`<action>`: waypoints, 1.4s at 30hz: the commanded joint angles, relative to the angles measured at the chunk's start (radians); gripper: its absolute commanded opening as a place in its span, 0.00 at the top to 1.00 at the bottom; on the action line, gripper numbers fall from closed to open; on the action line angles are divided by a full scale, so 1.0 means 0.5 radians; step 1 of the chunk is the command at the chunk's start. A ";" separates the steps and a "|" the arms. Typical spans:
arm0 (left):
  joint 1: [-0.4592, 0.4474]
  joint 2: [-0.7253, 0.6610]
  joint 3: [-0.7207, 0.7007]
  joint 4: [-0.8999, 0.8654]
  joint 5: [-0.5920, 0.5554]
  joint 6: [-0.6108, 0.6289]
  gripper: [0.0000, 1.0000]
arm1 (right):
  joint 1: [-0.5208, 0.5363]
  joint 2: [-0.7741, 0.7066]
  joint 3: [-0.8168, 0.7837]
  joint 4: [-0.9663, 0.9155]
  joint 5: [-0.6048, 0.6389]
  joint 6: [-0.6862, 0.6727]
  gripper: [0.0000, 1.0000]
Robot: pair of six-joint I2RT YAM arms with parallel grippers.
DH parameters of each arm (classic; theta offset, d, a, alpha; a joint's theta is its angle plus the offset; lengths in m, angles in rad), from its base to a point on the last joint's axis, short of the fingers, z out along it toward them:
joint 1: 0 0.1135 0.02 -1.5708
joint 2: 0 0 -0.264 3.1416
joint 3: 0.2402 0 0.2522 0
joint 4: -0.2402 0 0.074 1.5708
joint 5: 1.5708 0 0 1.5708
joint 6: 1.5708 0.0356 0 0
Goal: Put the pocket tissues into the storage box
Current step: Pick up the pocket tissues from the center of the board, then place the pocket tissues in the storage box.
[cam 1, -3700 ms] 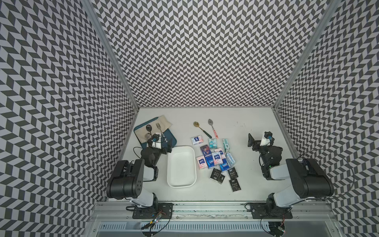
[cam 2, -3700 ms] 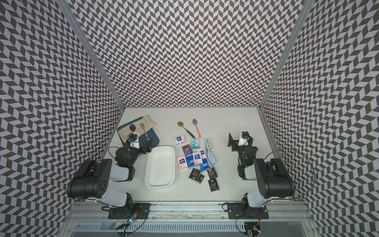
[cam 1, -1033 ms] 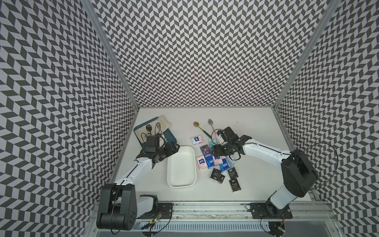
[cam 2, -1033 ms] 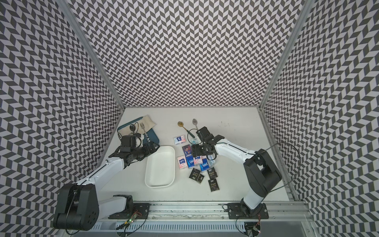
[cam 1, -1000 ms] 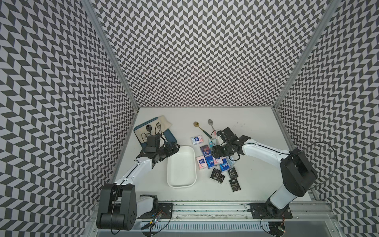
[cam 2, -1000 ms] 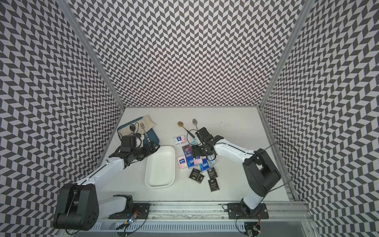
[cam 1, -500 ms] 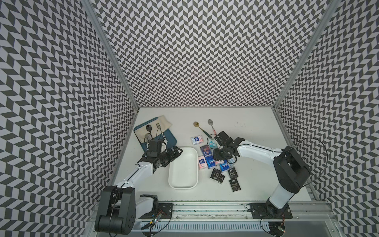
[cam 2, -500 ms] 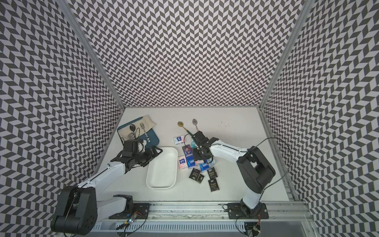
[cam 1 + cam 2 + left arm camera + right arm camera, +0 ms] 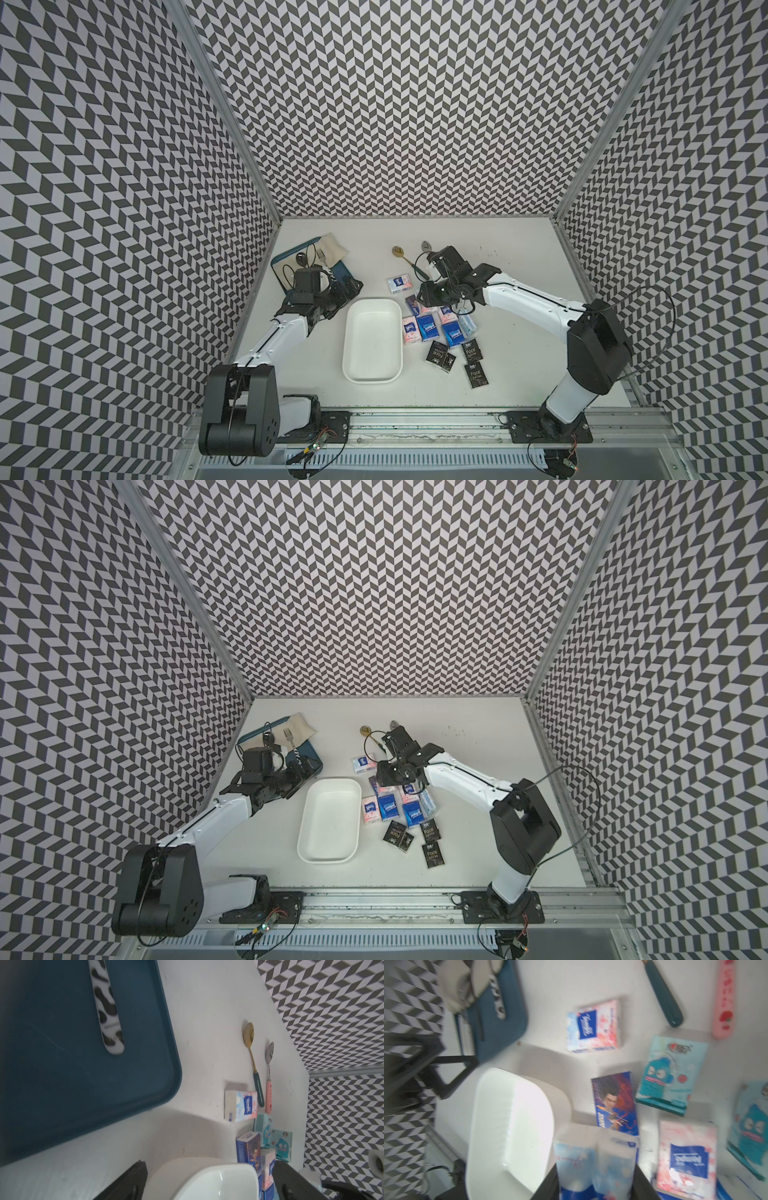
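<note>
Next, I move my left gripper away beside the box [image 9: 333, 321] first, because it is at the storage box's far corner [image 9: 353, 304], where my right gripper brings the pocket tissues.
The white storage box [image 9: 348, 332] [image 9: 305, 825] stands empty in the middle of the table. To its right lie several pocket tissues: blue ones [image 9: 428, 328], black "Face" ones [image 9: 473, 350], teal ones [image 9: 670, 1076], and a lone white-pink one [image 9: 399, 282] further back. My right gripper [image 9: 430, 293] [image 9: 596, 1180] is shut on a single [image 9: 596, 1159] white, pink and blue packet, just above the pile beside the box's far right corner. My left gripper [image 9: 349, 286] [image 9: 209, 1184] is open at the box's far left corner, with the box [image 9: 207, 1180] showing between its fingers [image 9: 128, 1182].
A teal tray [image 9: 278, 266] [image 9: 83, 1064] with a beige cloth, a fork and a spoon lies at the back left, under my left wrist. A gold spoon [image 9: 405, 257] [image 9: 252, 1059] and a pink-handled spoon [image 9: 269, 1084] lie behind the pile.
My right gripper has closed on a packet at the pile and moved slightly up and to the back left with it. My left gripper has drawn back slightly at the box's far left corner.
</note>
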 commanded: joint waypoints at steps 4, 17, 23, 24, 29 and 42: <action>0.191 0.081 0.127 0.084 0.027 0.024 0.00 | 0.215 0.144 0.164 0.277 -0.400 0.163 0.55; 0.240 -0.235 0.089 -0.195 0.037 0.112 0.00 | 0.374 0.554 0.201 0.759 -0.504 0.789 0.55; 0.240 -0.453 -0.102 -0.255 0.120 0.082 0.00 | 0.400 0.702 0.330 0.763 -0.343 0.894 0.55; 0.240 -0.481 -0.128 -0.264 0.127 0.077 0.00 | 0.410 0.725 0.353 0.759 -0.320 0.901 0.55; 0.240 -0.591 -0.232 -0.333 0.177 0.071 0.00 | 0.416 0.894 0.544 0.699 -0.212 0.875 0.55; 0.240 -0.679 -0.423 -0.347 0.289 0.012 0.00 | 0.417 1.179 0.946 0.511 -0.102 0.822 0.48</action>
